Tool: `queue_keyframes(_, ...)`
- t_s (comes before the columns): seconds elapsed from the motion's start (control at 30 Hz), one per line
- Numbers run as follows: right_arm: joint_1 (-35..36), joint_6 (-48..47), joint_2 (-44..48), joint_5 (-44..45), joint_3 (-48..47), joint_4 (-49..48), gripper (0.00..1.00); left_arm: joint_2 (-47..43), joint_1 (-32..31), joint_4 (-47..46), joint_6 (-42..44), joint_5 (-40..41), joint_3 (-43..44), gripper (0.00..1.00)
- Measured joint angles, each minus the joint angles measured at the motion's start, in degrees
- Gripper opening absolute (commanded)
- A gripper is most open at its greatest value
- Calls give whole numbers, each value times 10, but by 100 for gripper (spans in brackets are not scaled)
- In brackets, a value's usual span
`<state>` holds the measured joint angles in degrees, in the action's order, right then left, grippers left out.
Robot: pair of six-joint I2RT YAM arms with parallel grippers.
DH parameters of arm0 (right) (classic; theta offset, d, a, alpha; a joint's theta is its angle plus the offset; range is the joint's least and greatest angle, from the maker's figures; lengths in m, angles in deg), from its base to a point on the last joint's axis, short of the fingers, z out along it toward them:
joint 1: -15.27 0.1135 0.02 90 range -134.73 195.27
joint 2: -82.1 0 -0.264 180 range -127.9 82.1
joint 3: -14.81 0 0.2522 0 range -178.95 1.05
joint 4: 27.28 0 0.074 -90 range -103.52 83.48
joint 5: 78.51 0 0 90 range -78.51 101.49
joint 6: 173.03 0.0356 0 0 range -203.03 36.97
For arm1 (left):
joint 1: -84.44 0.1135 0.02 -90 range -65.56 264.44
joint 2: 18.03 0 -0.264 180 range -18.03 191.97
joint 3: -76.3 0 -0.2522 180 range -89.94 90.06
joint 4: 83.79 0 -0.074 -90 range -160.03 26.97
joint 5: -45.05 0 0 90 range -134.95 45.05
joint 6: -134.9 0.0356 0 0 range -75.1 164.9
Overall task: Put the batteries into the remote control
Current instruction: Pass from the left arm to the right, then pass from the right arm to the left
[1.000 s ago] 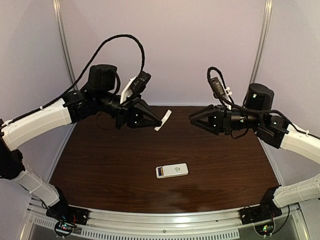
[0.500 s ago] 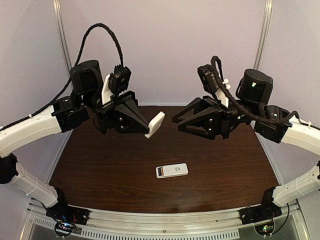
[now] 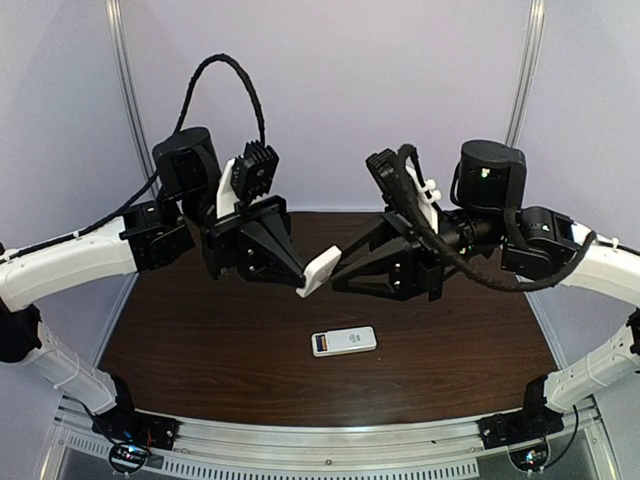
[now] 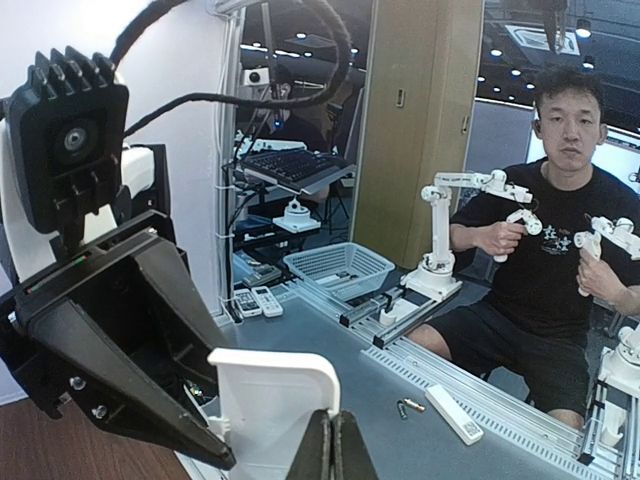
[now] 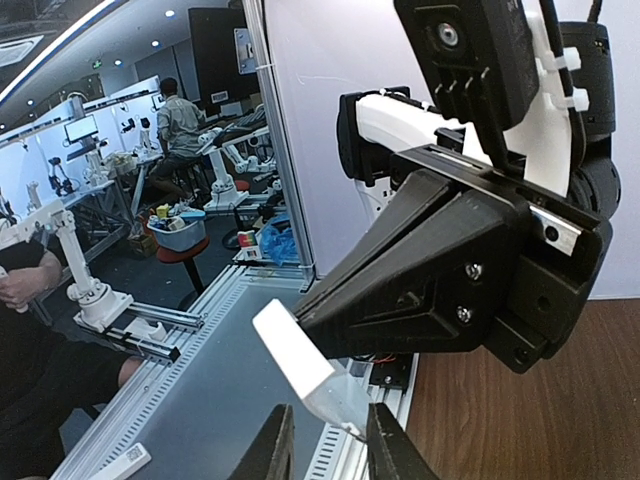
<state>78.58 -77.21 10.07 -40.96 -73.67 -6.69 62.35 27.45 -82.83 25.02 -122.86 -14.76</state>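
The cover plate is pinched by one edge [image 4: 330, 402] in my left gripper, so my right gripper should take its loose end [image 4: 226, 400] while my left gripper takes hold of the plate again across both sides.
The remote control [image 3: 344, 341] lies flat on the brown table, near the middle front. Its left end shows a dark blue and yellowish patch, too small to tell whether these are the batteries. My left gripper [image 3: 303, 286] is raised over the table and shut on a flat white cover plate [image 3: 322, 270]. In the left wrist view the plate [image 4: 270, 410] stands in front of the shut fingers [image 4: 320, 450]. My right gripper [image 3: 336, 283] is open and faces the left one. In the right wrist view the plate's free end [image 5: 300, 365] lies between the open fingers [image 5: 275, 440], untouched.
The two arms meet high over the table's middle [image 3: 200, 330]. Beyond the table's front rail, the left wrist view shows a grey bench with two loose batteries [image 4: 410, 406], a white remote [image 4: 453, 413], a basket [image 4: 338, 271] and a seated person [image 4: 550, 260].
Both arms have swung forward. The left gripper brought the white plate lower; the right gripper moved left until its open fingers straddle the plate's end.
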Motion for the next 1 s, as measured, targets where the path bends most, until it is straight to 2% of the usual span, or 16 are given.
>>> queue_keyframes(0.23,19,-20,0,25,-13,19,12,6,-5,-30,-16,-19,-2,0)
queue_keyframes(0.33,24,-26,0,26,-17,29,2,6,-5,-54,-31,-26,-8,0)
queue_keyframes(0.37,26,-29,0,24,-18,31,0,6,-5,-62,-38,-30,-9,6)
queue_keyframes(0.5,35,-26,0,12,-23,31,0,7,-3,-81,-46,-29,-12,41)
queue_keyframes(0.6,36,-22,-1,15,-23,30,0,6,2,-67,-34,-1,-16,59)
queue_keyframes(0.73,34,-7,0,32,-22,29,0,-18,29,-3,19,66,-27,83)
queue_keyframes(0.83,28,18,0,43,-18,27,0,-62,47,61,75,169,-34,96)
queue_keyframes(1.0,-20,99,1,57,31,-7,0,-167,51,135,176,375,-76,97)
